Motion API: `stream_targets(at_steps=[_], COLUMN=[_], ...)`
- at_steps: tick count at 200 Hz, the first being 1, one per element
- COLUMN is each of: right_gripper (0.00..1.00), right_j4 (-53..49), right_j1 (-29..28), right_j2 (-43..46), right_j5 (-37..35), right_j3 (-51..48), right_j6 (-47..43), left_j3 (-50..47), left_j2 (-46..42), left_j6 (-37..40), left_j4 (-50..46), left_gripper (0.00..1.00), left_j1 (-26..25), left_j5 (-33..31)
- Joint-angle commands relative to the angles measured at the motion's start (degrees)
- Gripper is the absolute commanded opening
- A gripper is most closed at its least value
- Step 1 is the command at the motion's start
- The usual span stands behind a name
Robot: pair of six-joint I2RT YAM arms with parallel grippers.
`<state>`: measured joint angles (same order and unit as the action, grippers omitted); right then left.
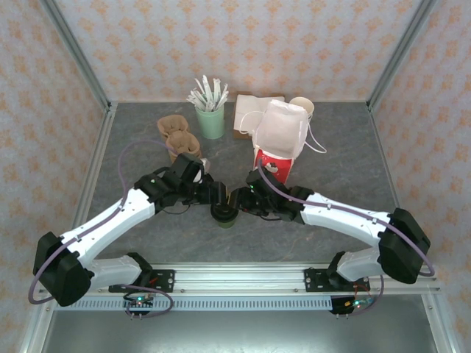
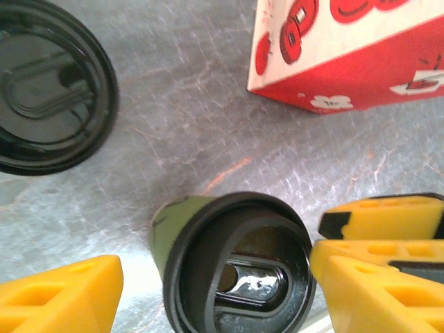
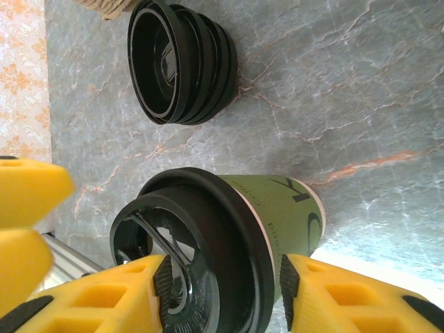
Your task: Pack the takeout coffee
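Note:
My left gripper should carry on to the brown carriers [image 1: 181, 141] and close on the top carrier's edge, as the black lid [image 3: 236, 229] sits evenly on the green cup.
The takeout coffee [image 1: 224, 214], a green paper cup with a black lid, stands upright at the table's middle between both arms. My left gripper [image 2: 222, 291] is open; its yellow fingers [image 2: 62, 295] stand either side of the lidded cup [image 2: 232, 267] with gaps. From the other side my right gripper [image 3: 225, 291] straddles the lid's rim [image 3: 208, 243]. One pad lies over the lid's top and the other sits beside the green wall. It looks open, not squeezing.
A red-and-white paper bag [image 1: 278, 143] with handles stands open just behind the cup. A stack of loose black lids [image 3: 182, 61] lies close to the cup. At the back are a mint holder of sachets [image 1: 210, 118], brown carriers [image 1: 176, 136] and cream cups [image 1: 302, 107].

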<state>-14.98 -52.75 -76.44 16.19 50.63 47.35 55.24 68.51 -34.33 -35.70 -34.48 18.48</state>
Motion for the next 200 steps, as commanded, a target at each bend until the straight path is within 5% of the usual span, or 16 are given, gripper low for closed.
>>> stream_targets(at_steps=[1,93,133,200], right_gripper=[0.48,0.50,0.50,0.50], right_j4=[-4.63,-10.75,-11.66,-17.23], right_j1=[-0.51,-0.46,0.57,6.63], right_j2=[2.78,6.00,8.31,20.78], right_j5=[-3.89,-7.03,-6.84,-5.37], right_j3=[3.37,9.83,9.40,6.16], right_j6=[-2.58,-6.75,-7.70,-9.92], left_j3=[4.18,11.11,11.93,12.21], left_j2=[0.04,3.16,9.53,16.15], left_j6=[1.29,-4.39,-4.82,-4.78], left_j4=[-4.26,2.35,7.78,11.71], left_gripper=[0.77,0.76,0.72,0.68], left_j1=[0.94,20.45,28.53,33.16], left_j5=[-6.90,-14.79,-6.88,-3.20])
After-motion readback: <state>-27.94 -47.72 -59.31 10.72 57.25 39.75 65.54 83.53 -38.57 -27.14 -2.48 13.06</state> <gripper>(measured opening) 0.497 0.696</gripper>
